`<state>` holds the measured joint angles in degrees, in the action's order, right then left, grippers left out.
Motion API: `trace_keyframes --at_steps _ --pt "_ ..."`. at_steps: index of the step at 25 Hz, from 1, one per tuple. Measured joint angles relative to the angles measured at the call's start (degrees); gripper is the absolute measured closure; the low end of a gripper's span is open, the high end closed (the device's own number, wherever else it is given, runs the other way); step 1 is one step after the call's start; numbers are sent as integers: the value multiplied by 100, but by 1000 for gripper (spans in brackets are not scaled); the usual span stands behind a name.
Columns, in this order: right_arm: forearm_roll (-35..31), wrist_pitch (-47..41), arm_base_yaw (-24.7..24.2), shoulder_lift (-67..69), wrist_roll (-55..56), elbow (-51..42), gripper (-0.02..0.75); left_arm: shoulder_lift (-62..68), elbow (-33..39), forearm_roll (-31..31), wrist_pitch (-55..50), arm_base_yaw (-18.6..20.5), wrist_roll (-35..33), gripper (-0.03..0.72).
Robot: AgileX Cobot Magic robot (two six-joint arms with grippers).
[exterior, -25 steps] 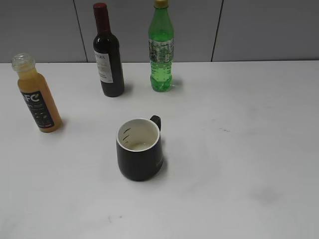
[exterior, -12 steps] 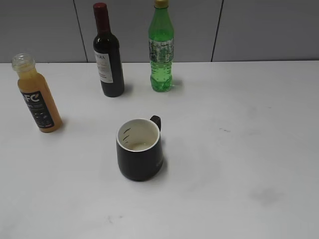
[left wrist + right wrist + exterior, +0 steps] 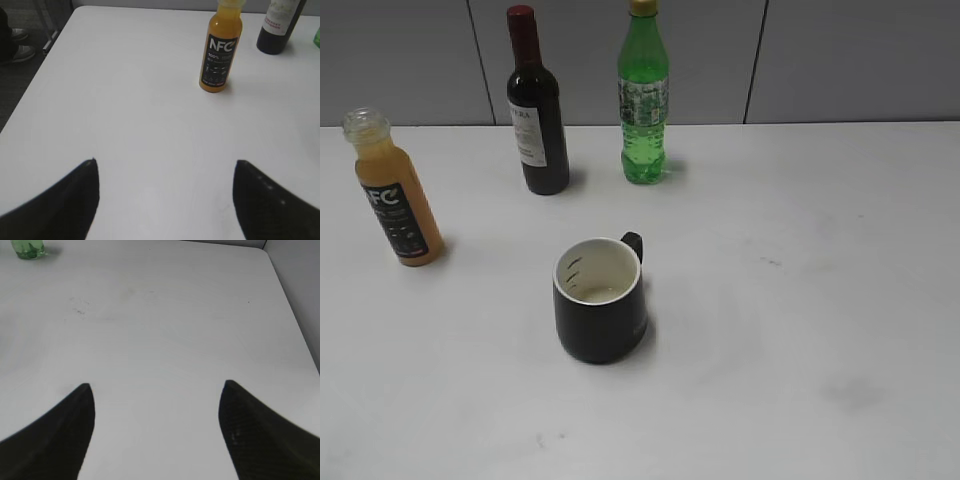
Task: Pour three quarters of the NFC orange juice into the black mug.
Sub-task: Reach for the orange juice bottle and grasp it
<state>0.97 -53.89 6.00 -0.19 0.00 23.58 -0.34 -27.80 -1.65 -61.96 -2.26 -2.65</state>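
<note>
The bottle is full to its neck (image 3: 373, 141), so the NFC orange juice will fill most of the black mug (image 3: 599, 298) when I pour three quarters.
The NFC orange juice (image 3: 395, 200) stands upright and uncapped at the left of the white table; it also shows in the left wrist view (image 3: 220, 52), well ahead of my left gripper (image 3: 165, 162). The black mug (image 3: 600, 300) stands in the middle of the table with its handle toward the back and a little pale residue in its cream inside. My left gripper is open and empty over bare table. My right gripper (image 3: 157, 385) is open and empty over the right part of the table. Neither gripper shows in the exterior view.
A dark wine bottle with a red cap (image 3: 537, 110) and a green soda bottle (image 3: 643, 100) stand at the back. The wine bottle's base (image 3: 277, 30) sits right of the juice. The green bottle's base (image 3: 27, 248) is right of the wine bottle's. The table's left edge (image 3: 35, 80) drops off.
</note>
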Motion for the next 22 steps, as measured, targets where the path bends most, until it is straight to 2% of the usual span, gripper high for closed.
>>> trace_keyframes --at_steps 6,18,22 --pt "0 0 0 0 0 0 151 193 -80 0 519 0 0 42" --pt "0 0 0 0 0 0 151 2528 -75 11 4497 -33 0 46" --pt "0 0 0 0 0 0 151 3408 -75 6 5525 -35 0 52"
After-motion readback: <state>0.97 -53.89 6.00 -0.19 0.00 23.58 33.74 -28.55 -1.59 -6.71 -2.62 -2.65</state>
